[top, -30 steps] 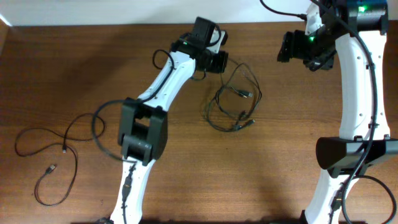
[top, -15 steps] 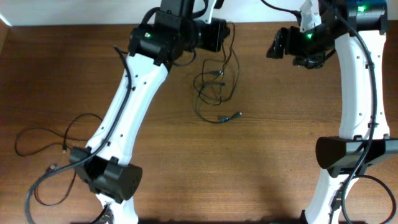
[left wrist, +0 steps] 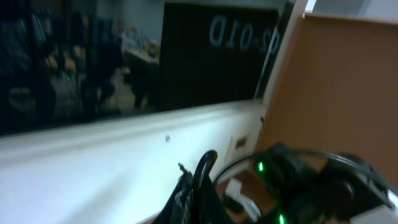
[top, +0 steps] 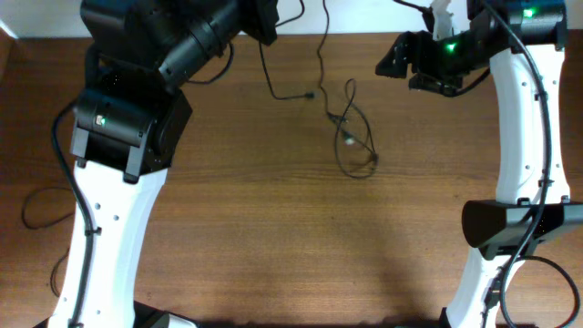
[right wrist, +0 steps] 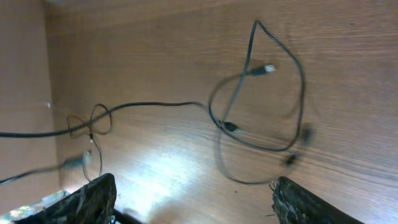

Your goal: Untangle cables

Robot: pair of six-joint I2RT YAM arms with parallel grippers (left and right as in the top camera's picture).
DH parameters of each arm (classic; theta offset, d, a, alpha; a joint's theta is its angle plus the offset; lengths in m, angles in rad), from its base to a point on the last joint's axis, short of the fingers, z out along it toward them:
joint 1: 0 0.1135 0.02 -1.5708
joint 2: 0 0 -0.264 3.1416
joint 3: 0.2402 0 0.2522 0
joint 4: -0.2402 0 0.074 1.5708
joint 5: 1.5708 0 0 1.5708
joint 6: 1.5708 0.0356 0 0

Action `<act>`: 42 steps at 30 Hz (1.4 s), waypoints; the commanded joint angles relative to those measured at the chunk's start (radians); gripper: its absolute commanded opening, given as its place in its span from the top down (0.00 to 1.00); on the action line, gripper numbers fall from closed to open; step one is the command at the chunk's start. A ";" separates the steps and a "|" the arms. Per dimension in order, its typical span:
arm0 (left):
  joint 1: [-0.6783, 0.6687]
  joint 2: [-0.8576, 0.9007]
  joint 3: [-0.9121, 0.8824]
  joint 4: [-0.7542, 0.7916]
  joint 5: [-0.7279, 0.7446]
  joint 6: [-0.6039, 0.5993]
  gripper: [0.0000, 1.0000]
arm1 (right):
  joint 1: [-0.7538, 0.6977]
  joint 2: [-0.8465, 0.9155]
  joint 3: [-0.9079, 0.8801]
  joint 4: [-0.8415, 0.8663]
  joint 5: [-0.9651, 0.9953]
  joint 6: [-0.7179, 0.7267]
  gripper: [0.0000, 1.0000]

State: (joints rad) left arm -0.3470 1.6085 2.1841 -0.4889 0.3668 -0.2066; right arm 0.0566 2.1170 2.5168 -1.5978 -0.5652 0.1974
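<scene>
The hanging cable's end is in the tangled loop, so my left gripper should pull that cable free and put it down next to the cable beyond my arm.
My left gripper is raised high at the top edge, shut on the cables. Thin black strands hang from it: one ends in a plug, the other runs down to a tangled loop touching the table. In the left wrist view the shut jaws hold a black cord loop. My right gripper is open and empty, hovering just right of the hanging strands. In the right wrist view its spread fingers frame the loop and a plug.
Another thin cable lies at the far left of the wooden table, mostly hidden by my left arm; it shows in the right wrist view. The left wrist camera faces the back wall and my right arm.
My left arm rose steeply and lifted the cable bundle off the table; the bundle stretched out and shifted right. My right gripper moved a little left toward it.
</scene>
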 commanded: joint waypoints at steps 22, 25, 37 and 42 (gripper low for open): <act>0.290 -0.086 0.010 -0.178 -0.480 0.119 1.00 | 0.088 0.018 -0.006 0.004 0.039 0.000 0.18; 0.472 -0.027 0.010 -0.198 -0.480 0.119 1.00 | 0.088 0.018 -0.006 0.003 0.039 0.000 0.18; 0.680 0.289 0.010 -0.418 -0.567 0.021 1.00 | 0.088 0.018 -0.006 -0.024 0.039 0.000 0.18; 0.698 0.454 0.010 -0.506 -0.660 -0.265 1.00 | 0.088 0.018 -0.006 -0.038 0.069 0.000 0.18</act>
State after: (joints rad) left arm 0.3309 1.9896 2.1891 -0.9756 -0.2260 -0.2882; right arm 0.1467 2.1246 2.5168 -1.6249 -0.5293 0.2020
